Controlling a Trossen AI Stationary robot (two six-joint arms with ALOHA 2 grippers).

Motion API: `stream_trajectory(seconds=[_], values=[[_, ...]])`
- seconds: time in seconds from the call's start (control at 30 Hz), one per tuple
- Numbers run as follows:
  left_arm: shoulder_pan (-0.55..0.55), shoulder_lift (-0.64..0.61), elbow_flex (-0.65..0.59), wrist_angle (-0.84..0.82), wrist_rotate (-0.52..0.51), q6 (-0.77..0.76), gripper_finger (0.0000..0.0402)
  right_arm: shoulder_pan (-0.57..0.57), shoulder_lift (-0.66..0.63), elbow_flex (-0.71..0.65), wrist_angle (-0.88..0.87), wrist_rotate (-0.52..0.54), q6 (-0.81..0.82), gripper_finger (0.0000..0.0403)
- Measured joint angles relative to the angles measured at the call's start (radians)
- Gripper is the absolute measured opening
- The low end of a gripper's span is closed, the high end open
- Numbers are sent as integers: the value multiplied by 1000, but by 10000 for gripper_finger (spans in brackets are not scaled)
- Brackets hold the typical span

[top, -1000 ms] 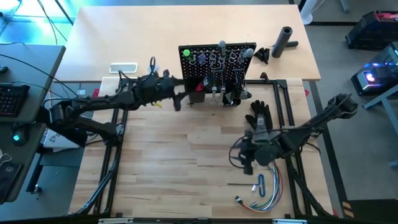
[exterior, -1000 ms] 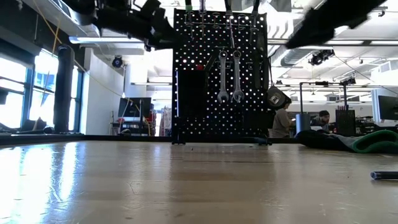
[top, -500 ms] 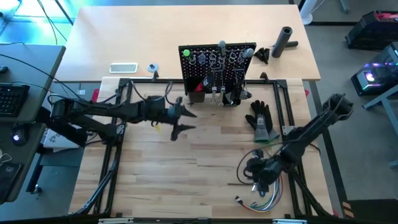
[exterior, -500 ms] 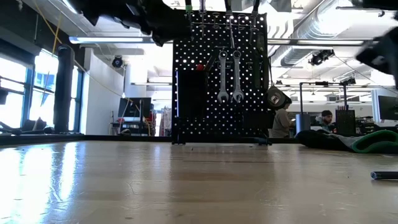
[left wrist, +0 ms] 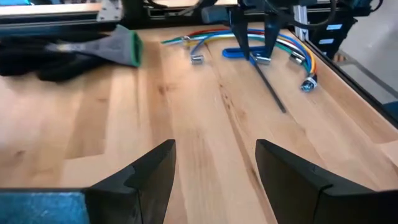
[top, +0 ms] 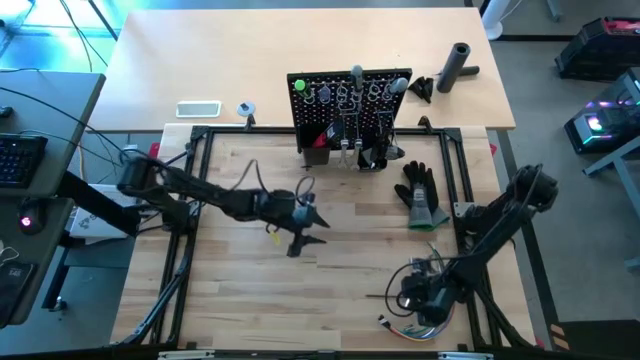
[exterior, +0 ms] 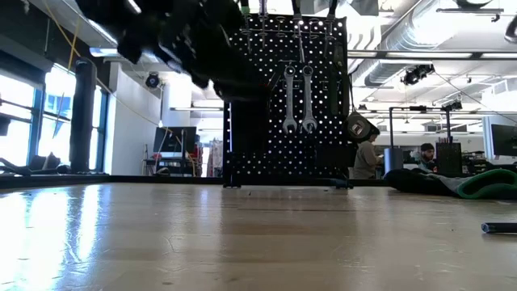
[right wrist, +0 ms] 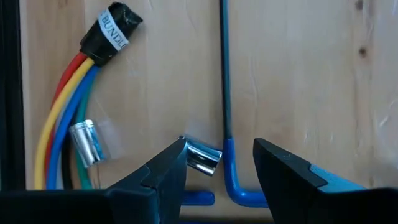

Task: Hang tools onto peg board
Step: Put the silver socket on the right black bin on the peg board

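Note:
My gripper will lift the small silver piece (right wrist: pixel 203 157) alone and leave the hex key behind, because the piece only sits up against the hex key's side (right wrist: pixel 225 153).
The black peg board (top: pixel 350 100) stands upright at the table's far middle. Two silver wrenches (exterior: pixel 299 99) and other tools hang on it, and a green handle (top: pixel 299 86) shows at its top left. A blue-handled hex key (right wrist: pixel 225 93) lies flat on the wood at the near right, beside a bundle of coloured wires (right wrist: pixel 65 124). My right gripper (right wrist: pixel 217 162) hangs open just above the key's bent blue end, one finger on either side of it and of a small silver piece (right wrist: pixel 203 158). My left gripper (top: pixel 305 225) is open over bare wood at the table's middle.
A black glove with a green cuff (top: pixel 420 197) lies right of the board. A black cylinder (top: pixel 458 65) and a white flat device (top: pixel 198 108) lie on the far table. A black frame (top: pixel 190 250) borders the work area. Bare wood stretches between the two grippers.
My left gripper has swung away from the peg board's left side toward the near edge and table's middle, sinking. My right gripper has gone from beside the glove toward the near edge and down over the hex key and wires, tipping more steeply downward. Both stayed open.

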Motion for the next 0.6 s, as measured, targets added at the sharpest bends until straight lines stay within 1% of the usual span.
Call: stream_trajectory(seconds=[0.13, 0.3, 0.6], values=[[-18, 95, 0, 102, 0, -25, 214, 14, 9, 1, 1, 5, 58, 181], [-29, 166, 0, 172, 1, -50, 213, 33, 12, -1, -18, 16, 135, 181], [-27, 185, 0, 215, 0, -51, 213, 52, 12, -1, -4, 48, 228, 181]])
